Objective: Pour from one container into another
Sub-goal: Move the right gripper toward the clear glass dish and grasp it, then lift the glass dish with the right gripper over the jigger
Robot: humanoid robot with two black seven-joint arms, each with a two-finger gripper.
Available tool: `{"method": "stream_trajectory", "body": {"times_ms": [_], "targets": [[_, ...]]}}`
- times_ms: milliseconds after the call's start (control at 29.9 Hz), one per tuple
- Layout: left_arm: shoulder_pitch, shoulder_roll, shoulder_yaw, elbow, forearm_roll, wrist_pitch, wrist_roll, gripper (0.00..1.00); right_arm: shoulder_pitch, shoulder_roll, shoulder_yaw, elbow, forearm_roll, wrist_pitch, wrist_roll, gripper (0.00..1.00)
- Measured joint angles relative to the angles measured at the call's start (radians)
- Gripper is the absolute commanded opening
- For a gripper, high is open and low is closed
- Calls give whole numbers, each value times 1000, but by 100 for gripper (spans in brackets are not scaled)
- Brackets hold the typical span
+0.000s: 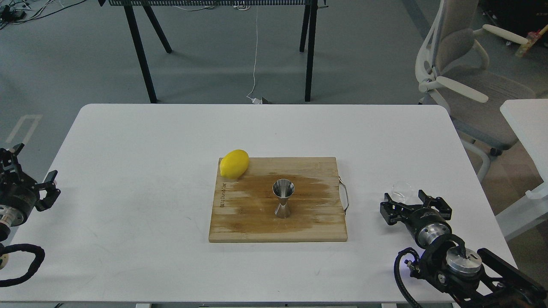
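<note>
A dark wet patch (308, 200) lies all around the narrow jigger, so I expect some liquid from the cup (403, 192) to spill onto the board as I pour.
The small clear glass cup (402, 189) stands on the white table (150, 141) to the right of the wooden cutting board (308, 226). Just in front of the cup, my right gripper (414, 204) is open, its two black fingers spread to either side of the cup's near rim without touching it. The steel hourglass jigger (283, 198) stands upright in the middle of the board, on a darker wet patch. My left gripper (31, 171) hangs open at the table's left edge, holding nothing.
A yellow lemon (234, 163) rests on the board's far left corner. The board has a metal handle (344, 196) on its right side. A grey office chair (466, 81) and a second white table (528, 128) stand to the right; black trestle legs (141, 51) stand behind.
</note>
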State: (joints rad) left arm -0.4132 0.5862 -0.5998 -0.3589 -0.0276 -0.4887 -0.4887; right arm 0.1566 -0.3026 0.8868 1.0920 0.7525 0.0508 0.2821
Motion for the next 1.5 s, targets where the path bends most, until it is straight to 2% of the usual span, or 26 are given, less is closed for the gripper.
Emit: {"method": "stream_trajectory", "body": {"times_ms": [100, 401, 735, 935, 1102, 1269, 1503], "targets": [[0, 0, 0, 0, 0, 0, 0, 100, 0, 0, -3, -1, -4, 1, 0, 52], [0, 0, 0, 0, 0, 0, 0, 100, 0, 0, -12, -1, -11, 16, -6, 34], [0, 0, 0, 0, 0, 0, 0, 100, -2, -1, -16, 38, -37, 37, -6, 33], [0, 0, 0, 0, 0, 0, 0, 100, 2, -45, -2, 238, -143, 62, 4, 32], [0, 0, 0, 0, 0, 0, 0, 100, 92, -78, 3, 378, -317, 9, 0, 32], [-1, 0, 0, 0, 0, 0, 0, 100, 219, -73, -40, 409, -511, -81, -29, 32], [-1, -1, -1, 0, 0, 0, 0, 100, 326, -71, -150, 404, -752, -105, -89, 32]]}}
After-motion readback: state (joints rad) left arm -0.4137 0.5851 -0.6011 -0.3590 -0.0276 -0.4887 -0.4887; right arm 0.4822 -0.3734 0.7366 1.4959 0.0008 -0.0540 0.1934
